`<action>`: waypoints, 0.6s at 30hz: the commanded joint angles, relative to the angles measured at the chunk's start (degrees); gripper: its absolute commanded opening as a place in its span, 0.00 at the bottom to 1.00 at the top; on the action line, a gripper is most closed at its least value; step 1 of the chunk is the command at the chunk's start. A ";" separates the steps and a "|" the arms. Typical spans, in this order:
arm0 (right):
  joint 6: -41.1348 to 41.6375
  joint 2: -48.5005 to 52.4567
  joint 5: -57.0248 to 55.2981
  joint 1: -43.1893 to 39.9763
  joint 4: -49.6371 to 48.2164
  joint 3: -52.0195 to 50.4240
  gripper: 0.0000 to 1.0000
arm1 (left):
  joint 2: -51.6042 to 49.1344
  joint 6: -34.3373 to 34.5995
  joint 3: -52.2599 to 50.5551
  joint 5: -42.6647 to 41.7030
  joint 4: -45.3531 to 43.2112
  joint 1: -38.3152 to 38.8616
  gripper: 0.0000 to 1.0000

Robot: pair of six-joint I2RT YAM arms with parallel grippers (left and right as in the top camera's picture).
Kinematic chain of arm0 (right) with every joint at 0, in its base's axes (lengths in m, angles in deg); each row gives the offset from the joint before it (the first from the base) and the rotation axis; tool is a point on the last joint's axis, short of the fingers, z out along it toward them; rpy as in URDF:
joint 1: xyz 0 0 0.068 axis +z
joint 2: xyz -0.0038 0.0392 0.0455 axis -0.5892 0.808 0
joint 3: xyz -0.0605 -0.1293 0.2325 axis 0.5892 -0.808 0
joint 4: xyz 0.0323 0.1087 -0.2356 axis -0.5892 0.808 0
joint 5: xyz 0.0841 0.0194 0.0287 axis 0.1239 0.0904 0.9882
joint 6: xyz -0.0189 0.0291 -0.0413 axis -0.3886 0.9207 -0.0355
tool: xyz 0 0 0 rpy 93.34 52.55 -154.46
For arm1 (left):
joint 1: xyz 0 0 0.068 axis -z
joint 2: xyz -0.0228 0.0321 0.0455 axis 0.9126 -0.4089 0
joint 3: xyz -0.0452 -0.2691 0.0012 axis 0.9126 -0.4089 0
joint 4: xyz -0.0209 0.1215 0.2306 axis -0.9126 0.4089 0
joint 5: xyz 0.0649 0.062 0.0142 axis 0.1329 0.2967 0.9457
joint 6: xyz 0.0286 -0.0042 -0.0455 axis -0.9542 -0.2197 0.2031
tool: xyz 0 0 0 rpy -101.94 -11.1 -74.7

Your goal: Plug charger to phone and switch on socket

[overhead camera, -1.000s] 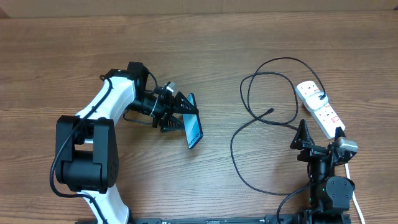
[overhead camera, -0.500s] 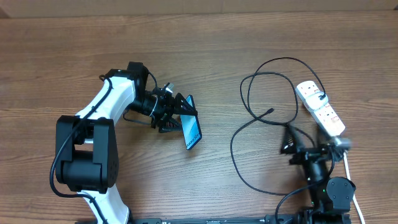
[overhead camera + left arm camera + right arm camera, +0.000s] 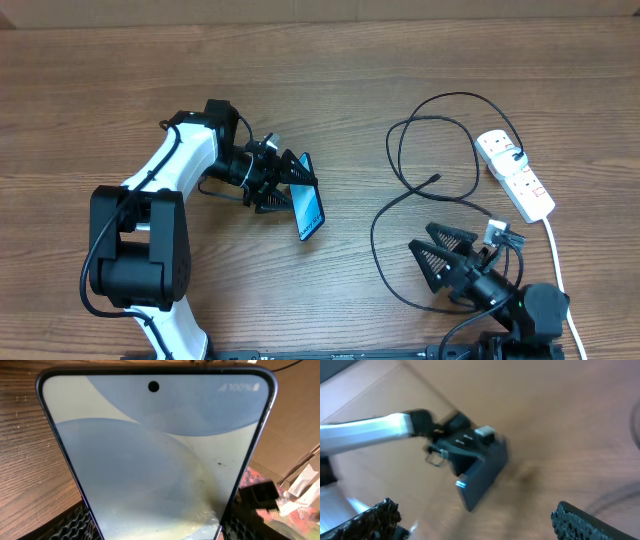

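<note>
My left gripper clasps the phone's upper half [image 3: 159, 510] and its bottom end juts free, so my right gripper should take the bottom end [image 3: 311, 229] before my left gripper opens.
The phone [image 3: 313, 212], with a light blue screen, is gripped on its edges by my left gripper [image 3: 299, 191] and held tilted over the table's left middle. Its screen fills the left wrist view [image 3: 155, 455], with a dark finger [image 3: 67, 525] at each lower side. The black charger cable [image 3: 400, 160] lies in loops at the right, with its connector tip [image 3: 435, 179] free on the wood. The white socket strip [image 3: 516, 176] lies at the far right. My right gripper [image 3: 432, 256] is open and empty, points left and sits below the cable. Its blurred view shows the phone's dark back [image 3: 482, 477].
The strip's white cord [image 3: 556, 262] runs down the right edge, close to the right arm's base. The left arm [image 3: 180, 170] stretches over the left of the wooden table [image 3: 330, 90]. A cardboard edge runs along the back.
My right gripper has swung from pointing up beside the socket strip to pointing left, low at the front right. My left gripper and the phone have stayed where they were.
</note>
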 commanded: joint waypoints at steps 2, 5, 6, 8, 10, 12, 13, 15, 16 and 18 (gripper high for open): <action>-8.70 4.44 -9.25 -0.13 11.32 9.14 0.99 | -0.28 0.59 1.38 -3.08 0.37 -0.20 0.38; -15.30 9.99 -14.58 0.20 22.40 18.56 0.99 | -0.28 0.59 1.38 -3.08 0.37 -0.20 0.38; -16.83 12.13 -16.02 0.61 25.75 21.86 0.99 | -0.28 0.59 1.38 -3.08 0.35 -0.20 0.38; -17.86 16.35 -17.35 1.86 31.74 27.87 0.99 | -0.28 0.59 1.38 -3.08 0.37 -0.20 0.38; -18.01 20.76 -17.33 3.98 36.50 33.05 0.99 | -0.28 0.59 1.38 -3.08 0.35 -0.20 0.38; -17.94 24.68 -17.33 6.62 38.84 35.95 0.99 | -0.28 0.59 1.38 -3.08 0.35 -0.20 0.38; -17.75 26.51 -17.33 8.20 38.95 36.63 0.99 | -0.28 0.59 1.38 -3.08 0.35 -0.20 0.38; -14.82 30.18 -18.40 11.98 38.27 36.74 0.99 | -0.28 0.61 1.38 -3.08 0.35 -0.20 0.38; -12.70 32.46 -20.17 14.51 38.10 36.74 0.99 | -0.28 0.61 1.38 -3.08 0.37 -0.20 0.38; -8.87 36.44 -25.29 19.91 37.57 36.74 0.99 | -0.28 0.59 1.38 -3.08 0.37 -0.20 0.38</action>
